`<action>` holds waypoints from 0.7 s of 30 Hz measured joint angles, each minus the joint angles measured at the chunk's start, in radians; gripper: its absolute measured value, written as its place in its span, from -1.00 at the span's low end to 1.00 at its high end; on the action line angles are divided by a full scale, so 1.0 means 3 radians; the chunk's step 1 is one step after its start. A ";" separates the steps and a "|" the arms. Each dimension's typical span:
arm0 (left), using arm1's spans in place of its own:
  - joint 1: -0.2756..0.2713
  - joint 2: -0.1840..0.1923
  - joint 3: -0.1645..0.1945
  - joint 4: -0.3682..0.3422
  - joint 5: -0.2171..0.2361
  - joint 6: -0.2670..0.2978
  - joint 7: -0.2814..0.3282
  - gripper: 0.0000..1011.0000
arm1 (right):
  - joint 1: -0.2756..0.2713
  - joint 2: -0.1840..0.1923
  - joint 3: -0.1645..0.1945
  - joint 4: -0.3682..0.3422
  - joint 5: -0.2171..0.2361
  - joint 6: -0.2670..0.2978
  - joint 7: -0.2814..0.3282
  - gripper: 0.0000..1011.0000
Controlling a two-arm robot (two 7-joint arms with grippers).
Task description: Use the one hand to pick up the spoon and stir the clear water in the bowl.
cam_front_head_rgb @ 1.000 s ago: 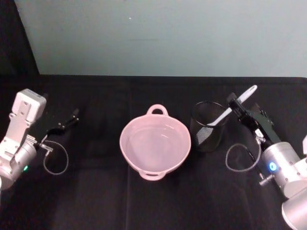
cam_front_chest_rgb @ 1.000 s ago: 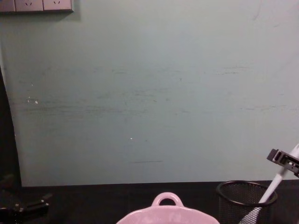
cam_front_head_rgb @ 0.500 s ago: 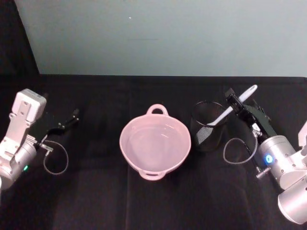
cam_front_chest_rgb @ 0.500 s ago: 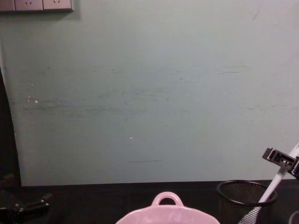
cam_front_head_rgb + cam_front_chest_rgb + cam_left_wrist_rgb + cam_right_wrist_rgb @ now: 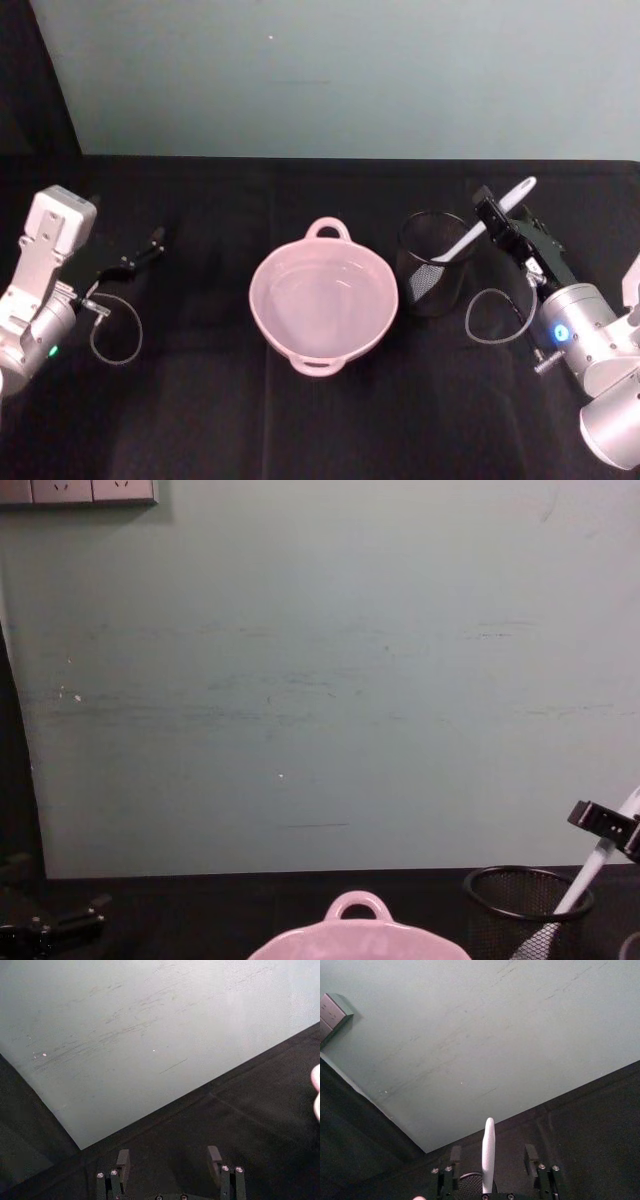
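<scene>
My gripper is about to lift the spoon (image 5: 588, 880), which leans loose in the mesh cup's wide opening (image 5: 525, 892). The spoon will slide out freely and leave the cup behind.
The pale pink bowl (image 5: 323, 300) sits mid-table with clear water in it; its loop handle and rim show in the chest view (image 5: 355, 932). Right of it, the whitish spoon (image 5: 487, 222) leans in a black wire-mesh cup (image 5: 435, 262), handle pointing up and to the right. My right gripper (image 5: 495, 218) straddles the spoon handle just above the cup. In the right wrist view the spoon (image 5: 488, 1152) stands between the fingers of the right gripper (image 5: 492, 1154), which are open and clear of it. The left gripper (image 5: 140, 250) rests open at the far left.
A black cloth (image 5: 200, 400) covers the table, backed by a pale green wall (image 5: 320, 680). Thin cable loops hang by each wrist (image 5: 492, 322). The mesh cup (image 5: 528, 905) stands close beside the bowl. Wall sockets (image 5: 80, 490) sit at the upper left.
The right arm has shifted slightly around the spoon handle and settled near where it was. Spoon, cup, bowl and left arm have not moved.
</scene>
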State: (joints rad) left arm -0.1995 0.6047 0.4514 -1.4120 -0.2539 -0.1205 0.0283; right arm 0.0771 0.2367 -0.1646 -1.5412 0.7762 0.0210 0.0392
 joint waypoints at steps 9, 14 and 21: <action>0.0000 0.0000 0.0000 0.0000 0.0000 0.0000 0.0000 1.00 | -0.0002 0.0002 -0.0003 -0.0005 -0.0002 -0.0004 -0.0002 0.01; 0.0000 0.0000 0.0000 0.0000 0.0000 0.0000 0.0000 1.00 | -0.0004 0.0004 -0.0004 -0.0007 -0.0002 -0.0004 -0.0003 -0.32; 0.0000 0.0000 0.0000 0.0000 0.0000 0.0000 0.0000 1.00 | -0.0006 0.0005 -0.0004 -0.0010 -0.0001 -0.0004 -0.0003 -0.73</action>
State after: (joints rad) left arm -0.1995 0.6047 0.4514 -1.4120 -0.2539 -0.1205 0.0283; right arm 0.0754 0.2383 -0.1659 -1.5442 0.7760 0.0197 0.0382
